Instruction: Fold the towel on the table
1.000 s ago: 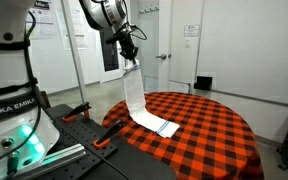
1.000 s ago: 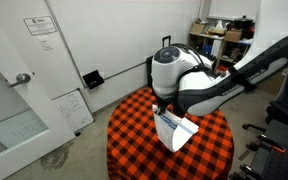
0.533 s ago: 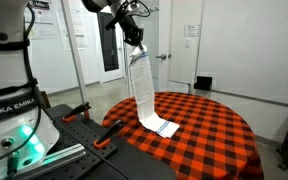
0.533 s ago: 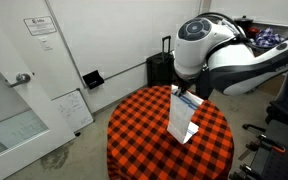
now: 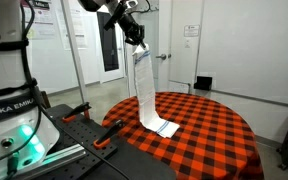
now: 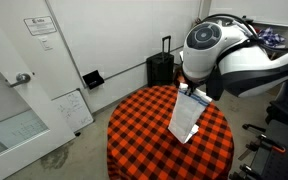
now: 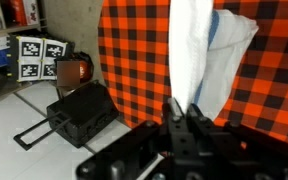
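Observation:
My gripper should stop going up and bring the towel's top end down to the checked cloth [image 5: 129, 107] to spread the towel, because the towel hangs tall with only its striped end [image 5: 167, 128] resting.
The towel [image 5: 146, 88] is a long white cloth with thin blue stripes at its low end. It hangs straight down from my gripper [image 5: 135, 40], which is shut on its top end, high above the table [image 5: 209, 125]. The striped end [image 5: 164, 128] still rests on the red-and-black checked cloth. The towel [image 6: 187, 118] also hangs below the gripper [image 6: 190, 92] in the exterior view from the far side. In the wrist view the jaws [image 7: 183, 115] pinch the towel [image 7: 192, 55] with the table [image 7: 134, 50] far below.
A suitcase [image 6: 161, 68] stands by the wall. A black and orange clamp [image 5: 109, 133] sits by the table's edge near the robot base [image 5: 9, 120].
The gripper has lifted the towel's top end higher and shifted it a little along the table. The towel now hangs longer and straighter, with less of it lying on the cloth.

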You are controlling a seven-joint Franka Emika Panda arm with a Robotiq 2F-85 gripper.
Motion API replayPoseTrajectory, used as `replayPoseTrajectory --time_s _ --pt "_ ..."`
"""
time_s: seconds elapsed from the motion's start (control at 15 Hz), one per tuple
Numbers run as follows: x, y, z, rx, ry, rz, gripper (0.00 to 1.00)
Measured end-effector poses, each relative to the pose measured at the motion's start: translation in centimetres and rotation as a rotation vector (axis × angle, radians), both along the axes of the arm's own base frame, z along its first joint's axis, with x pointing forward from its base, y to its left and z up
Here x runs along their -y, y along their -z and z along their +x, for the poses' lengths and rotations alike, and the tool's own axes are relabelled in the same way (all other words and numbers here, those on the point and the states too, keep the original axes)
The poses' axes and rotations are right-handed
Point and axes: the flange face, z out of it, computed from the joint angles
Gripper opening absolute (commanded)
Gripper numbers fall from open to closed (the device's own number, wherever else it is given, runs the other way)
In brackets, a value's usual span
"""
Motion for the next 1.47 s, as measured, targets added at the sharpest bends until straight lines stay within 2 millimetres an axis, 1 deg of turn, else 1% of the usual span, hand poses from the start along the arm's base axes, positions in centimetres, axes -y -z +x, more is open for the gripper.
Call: replayPoseTrajectory --time_s 0.13,0.33,0.47,0.6,0.87,1.07,1.47 --pt "0.6 0.1 0.0 0.022 -0.018 -0.099 0.01" --pt "1.9 -0.3 0.3 0.051 -0.027 -0.236 0.01" --pt "2.5 -0.4 0.4 0.057 -0.023 -0.296 0.01" --pt "2.8 0.0 0.4 0.045 -0.021 -0.328 0.01" --pt "2.5 1.9 0.3 0.008 -0.031 -0.340 0.01" --pt "2.5 3.1 1.0 -0.001 -0.043 -0.356 0.01" --pt "3.6 6.0 2.4 -0.050 -0.002 -0.427 0.01"
